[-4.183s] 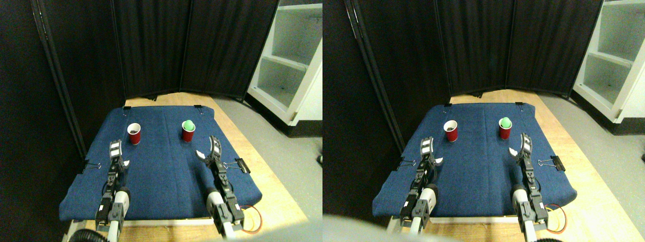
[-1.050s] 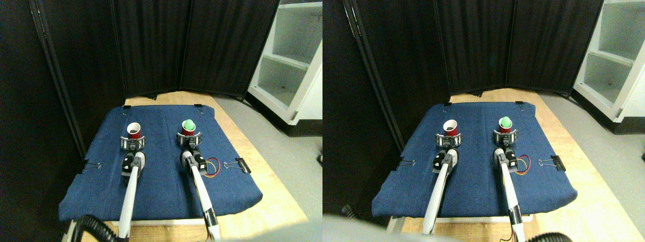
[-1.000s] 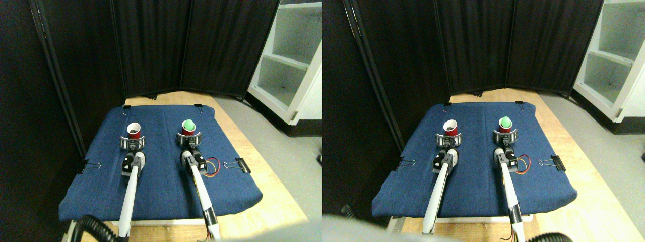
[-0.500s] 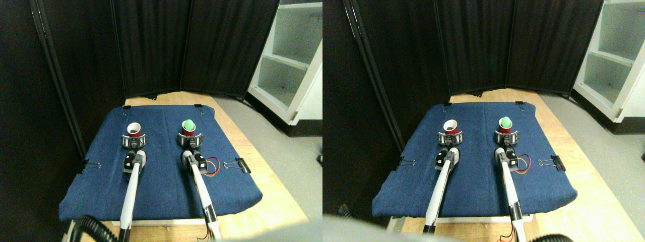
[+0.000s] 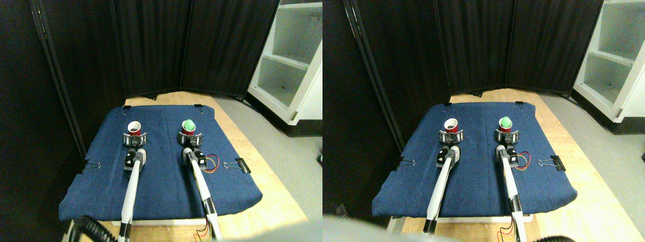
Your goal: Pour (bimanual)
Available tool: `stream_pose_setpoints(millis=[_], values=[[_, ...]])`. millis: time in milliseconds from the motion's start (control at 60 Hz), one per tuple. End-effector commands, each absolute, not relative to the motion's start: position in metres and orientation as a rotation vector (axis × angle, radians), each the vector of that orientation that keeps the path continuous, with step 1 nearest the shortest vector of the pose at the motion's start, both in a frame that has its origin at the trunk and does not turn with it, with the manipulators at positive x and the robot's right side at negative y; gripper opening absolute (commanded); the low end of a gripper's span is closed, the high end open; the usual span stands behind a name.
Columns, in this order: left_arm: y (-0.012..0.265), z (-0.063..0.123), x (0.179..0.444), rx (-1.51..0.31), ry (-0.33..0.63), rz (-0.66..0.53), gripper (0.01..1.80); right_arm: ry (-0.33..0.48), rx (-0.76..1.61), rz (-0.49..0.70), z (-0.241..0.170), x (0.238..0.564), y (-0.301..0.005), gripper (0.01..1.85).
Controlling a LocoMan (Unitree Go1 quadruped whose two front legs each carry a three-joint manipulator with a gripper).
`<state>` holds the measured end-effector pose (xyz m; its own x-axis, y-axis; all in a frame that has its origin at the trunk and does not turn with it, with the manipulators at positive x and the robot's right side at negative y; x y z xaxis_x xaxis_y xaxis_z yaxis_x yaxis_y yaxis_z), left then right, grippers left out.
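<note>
The green ball (image 5: 189,124) sticks up above its red cup's rim (image 5: 188,130). I expect it to roll free into the other cup when I pour.
Two red cups stand on the blue cloth (image 5: 161,171). The left cup (image 5: 134,128) has a white inside with something dark at the bottom. The right cup (image 5: 188,130) carries a green ball (image 5: 188,124) in its mouth. My left gripper (image 5: 134,137) is open, with one jaw on each side of the left cup's base. My right gripper (image 5: 189,137) is open in the same way around the base of the right cup. Both pale arms stretch straight forward from the bottom edge.
Binder clips hold the cloth at the right edge (image 5: 242,165) and the left edge (image 5: 90,165). Coloured wires (image 5: 210,164) loop beside the right arm. Black curtain panels (image 5: 151,45) close the back, and a white shelf unit (image 5: 292,60) stands at the right.
Both arms have reached forward from the near part of the cloth to the cups. In the last half second both grippers slid a little further on around the cup bases.
</note>
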<state>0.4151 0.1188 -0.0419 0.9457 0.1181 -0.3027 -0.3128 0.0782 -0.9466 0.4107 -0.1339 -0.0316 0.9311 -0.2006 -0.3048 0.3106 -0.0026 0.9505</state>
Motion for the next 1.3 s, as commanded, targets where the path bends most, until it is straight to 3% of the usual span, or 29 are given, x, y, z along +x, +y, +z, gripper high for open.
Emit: stream_pose_setpoints(millis=[17, 867, 967, 983, 1000, 1033, 1050, 1083, 1300], values=[[0.115, -0.047, 0.415, -1.439, 0.171, 0.344, 1.14, 0.067, 1.517, -0.395, -0.029, 0.414, -0.136, 1.09], [0.117, -0.052, 0.421, -1.432, 0.198, 0.379, 1.09, 0.082, 1.502, -0.398, -0.026, 0.416, -0.134, 1.00], [0.116, -0.051, 0.423, -1.407, 0.169, 0.397, 0.94, 0.060, 1.493, -0.407, -0.026, 0.416, -0.134, 0.92], [0.116, -0.051, 0.423, -1.388, 0.139, 0.413, 0.80, 0.041, 1.501, -0.414, -0.026, 0.417, -0.134, 0.84], [0.116, -0.051, 0.423, -1.388, 0.139, 0.413, 0.80, 0.041, 1.501, -0.414, -0.026, 0.417, -0.134, 0.84], [0.114, -0.050, 0.423, -1.344, 0.065, 0.462, 0.39, 0.007, 1.512, -0.418, -0.025, 0.417, -0.134, 0.55], [0.114, -0.050, 0.423, -1.334, 0.050, 0.471, 0.33, -0.001, 1.507, -0.417, -0.025, 0.417, -0.134, 0.48], [0.114, -0.050, 0.424, -1.323, 0.041, 0.469, 0.33, -0.026, 1.455, -0.403, -0.024, 0.416, -0.134, 0.33], [0.114, -0.049, 0.425, -1.323, 0.055, 0.448, 0.33, -0.037, 1.383, -0.395, -0.023, 0.419, -0.138, 0.33]])
